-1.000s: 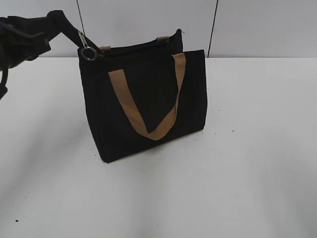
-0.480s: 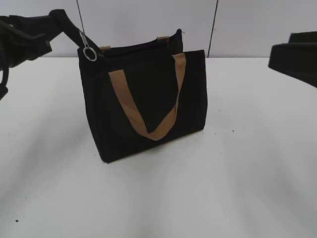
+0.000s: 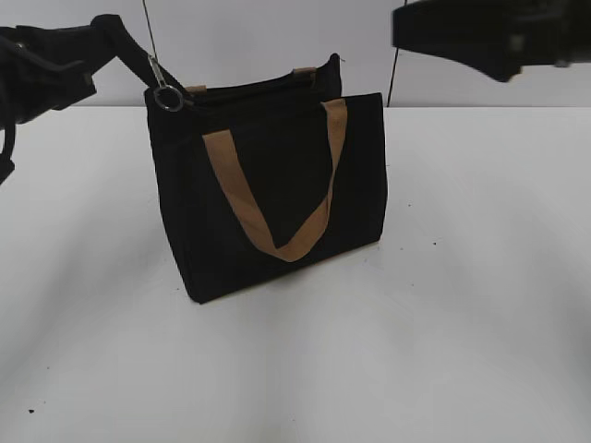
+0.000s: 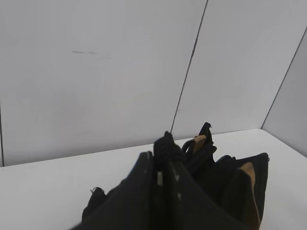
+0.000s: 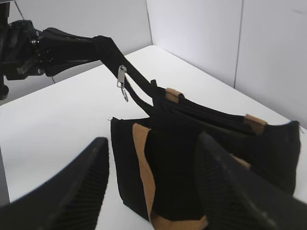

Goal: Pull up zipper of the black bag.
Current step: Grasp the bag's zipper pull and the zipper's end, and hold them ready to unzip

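The silver zipper pull hangs free on the bag's stretched black strip [image 3: 136, 55], so my right gripper should carry on moving to the pull's ring [image 3: 169, 98] and close there.
The black bag [image 3: 277, 185] stands upright mid-table, with a tan handle on its front. Its zipper track [image 3: 249, 89] runs along the top edge. My left gripper [image 3: 103, 35] is shut on the black strip at the zipper's left end and holds it stretched up and to the left. The silver pull [image 3: 165, 96] hangs on that strip just off the bag's corner; it also shows in the right wrist view [image 5: 123, 82]. In the left wrist view the jaws [image 4: 163, 158] are closed on black fabric. My right gripper [image 3: 406, 28] is open and empty, above and right of the bag [image 5: 225, 139], its fingers [image 5: 152, 139] spread.
The white table [image 3: 462, 323] runs all round the bag. Pale wall panels [image 3: 277, 37] stand right behind it. The left arm [image 5: 29, 48] reaches in from the table's left side.
My right gripper has come in from the right edge and moved up and left, to above the bag's right end. The left gripper, the strip and the bag have stayed put.
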You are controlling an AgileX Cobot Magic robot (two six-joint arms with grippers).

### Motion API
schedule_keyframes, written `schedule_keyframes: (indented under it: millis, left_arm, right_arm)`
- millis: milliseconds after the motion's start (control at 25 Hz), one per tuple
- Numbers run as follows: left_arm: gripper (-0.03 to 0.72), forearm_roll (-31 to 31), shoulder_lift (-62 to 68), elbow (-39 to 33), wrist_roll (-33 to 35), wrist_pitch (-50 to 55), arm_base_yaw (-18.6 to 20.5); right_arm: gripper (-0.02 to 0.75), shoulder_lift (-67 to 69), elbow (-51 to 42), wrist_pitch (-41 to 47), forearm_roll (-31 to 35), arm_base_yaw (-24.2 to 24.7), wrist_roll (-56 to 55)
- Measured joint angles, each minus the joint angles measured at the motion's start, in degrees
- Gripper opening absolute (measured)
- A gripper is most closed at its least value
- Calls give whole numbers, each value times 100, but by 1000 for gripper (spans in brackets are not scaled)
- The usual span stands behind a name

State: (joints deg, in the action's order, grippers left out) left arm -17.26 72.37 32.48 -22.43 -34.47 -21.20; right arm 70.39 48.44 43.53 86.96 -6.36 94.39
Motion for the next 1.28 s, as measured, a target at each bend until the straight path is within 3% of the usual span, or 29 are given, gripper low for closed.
schedule_keyframes:
  millis: [240, 400, 920, 1280]
  left_arm:
    - [33, 0, 0, 0, 0, -24, 0]
    - [33, 0, 0, 0, 0, -54, 0]
    - [33, 0, 30, 0, 0, -332, 0]
    - [33, 0, 46, 0, 0, -386, 0]
  right_arm:
    - [436, 1026, 789, -695, -131, -1178, 106]
    - [436, 1711, 1341, -921, -196, -1679, 124]
    - [436, 3105, 2379, -1190, -212, -2482, 373]
    - [436, 3329, 2528, -1612, -207, -2629, 390]
